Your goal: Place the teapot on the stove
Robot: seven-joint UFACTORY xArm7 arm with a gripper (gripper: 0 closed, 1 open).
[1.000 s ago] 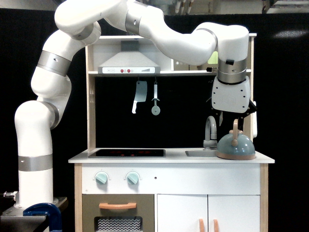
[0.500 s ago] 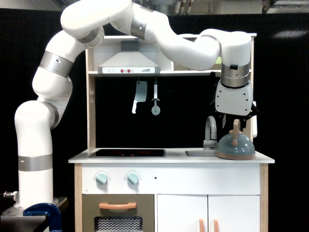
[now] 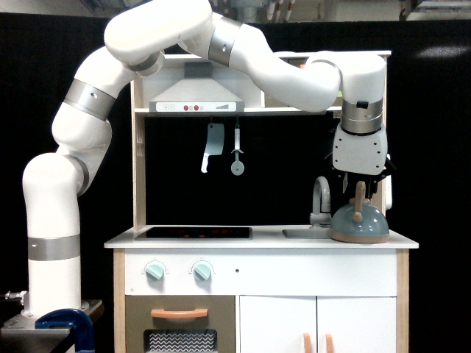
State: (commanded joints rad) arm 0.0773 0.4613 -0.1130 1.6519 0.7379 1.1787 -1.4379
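The sink's rim [image 3: 318,237] goes out of sight behind the teapot [image 3: 358,223]. The hidden end of the basin should come into view when I lift the teapot away.
The blue-grey teapot [image 3: 359,223] with its tan loop handle stands on the white counter at the exterior view's right end, beside the sink. My gripper [image 3: 360,182] hangs straight above it, open, with dark fingers on either side of the handle's top and apart from it. The black stove [image 3: 193,233] lies flat on the counter's left part with nothing on it, well to the left of the teapot.
A grey faucet [image 3: 320,198] and sink basin [image 3: 303,233] sit between stove and teapot. A toy cleaver [image 3: 213,145] and a utensil [image 3: 237,153] hang on the back wall under the range hood [image 3: 196,99]. The shelf's right post [image 3: 383,147] stands close behind the gripper.
The gripper has shifted slightly to the exterior view's right and come down over the teapot's handle. The teapot has not moved.
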